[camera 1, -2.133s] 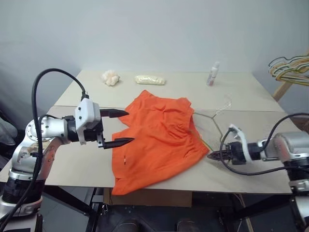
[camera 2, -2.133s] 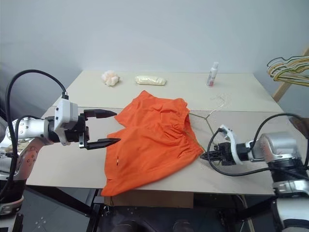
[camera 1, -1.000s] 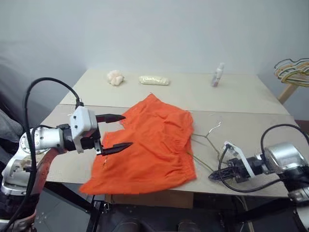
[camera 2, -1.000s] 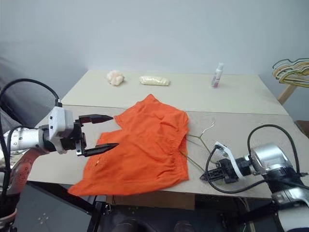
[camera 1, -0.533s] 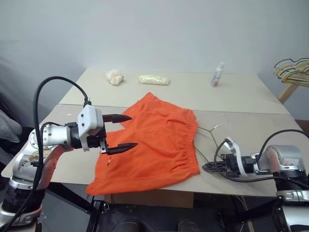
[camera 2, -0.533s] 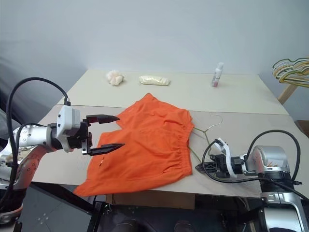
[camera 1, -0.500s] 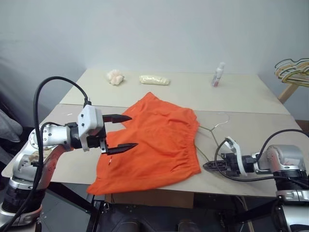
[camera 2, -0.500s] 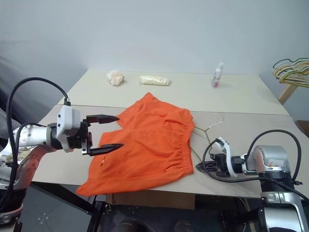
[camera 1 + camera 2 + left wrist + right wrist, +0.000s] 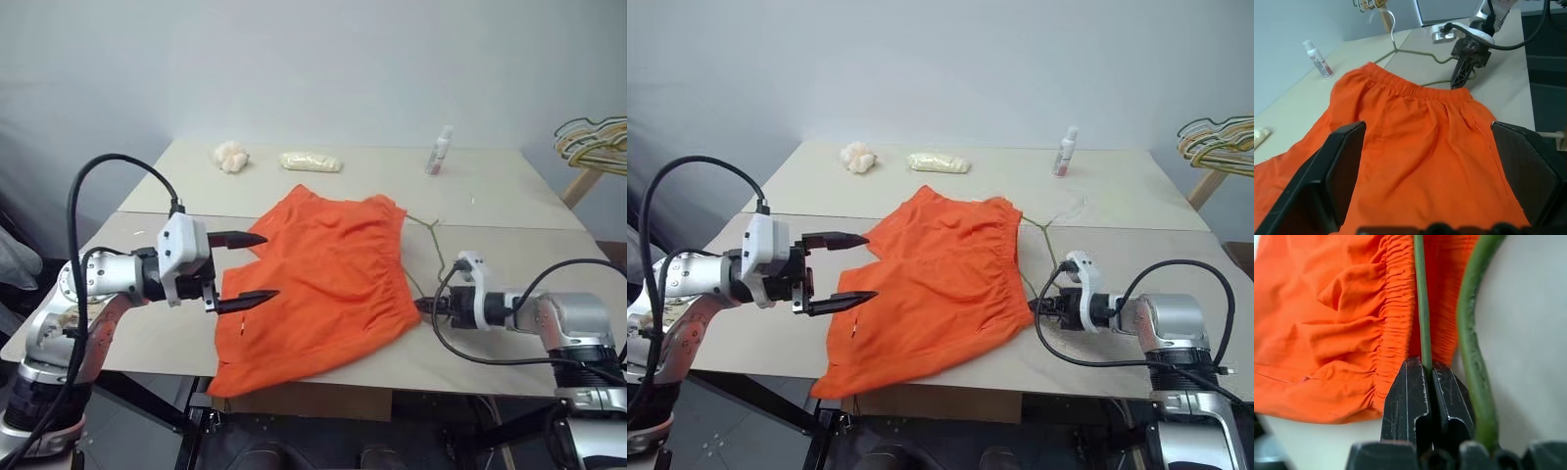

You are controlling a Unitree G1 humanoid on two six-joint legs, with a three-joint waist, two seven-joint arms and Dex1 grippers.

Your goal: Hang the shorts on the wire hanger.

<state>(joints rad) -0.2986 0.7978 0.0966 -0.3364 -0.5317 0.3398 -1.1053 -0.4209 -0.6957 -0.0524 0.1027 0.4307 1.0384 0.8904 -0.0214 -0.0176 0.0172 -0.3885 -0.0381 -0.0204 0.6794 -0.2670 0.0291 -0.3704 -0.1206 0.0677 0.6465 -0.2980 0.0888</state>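
Observation:
My right gripper is the only one keeping the wire hanger in the waistband, so next my left gripper pinches the waistband's far corner around the hanger first.
The bright orange shorts lie spread on the table, one leg drooping over the front edge. My left gripper hovers open at their left edge with nothing between its fingers. My right gripper sits at the gathered waistband on the shorts' right side. In the right wrist view its fingers are shut on the thin olive wire hanger, which runs along the waistband. The rest of the wire hanger is held up off the table past the shorts' right edge. The left wrist view looks over the shorts toward the right gripper.
At the back of the table stand a small white bottle, a pale packet and a white crumpled lump. A bunch of multicoloured hangers hangs at the far right beyond the table.
My right gripper has moved in to the shorts' waistband with the hanger, and the hanger has swung up along it. The shorts have shifted slightly. The left gripper has stayed put.

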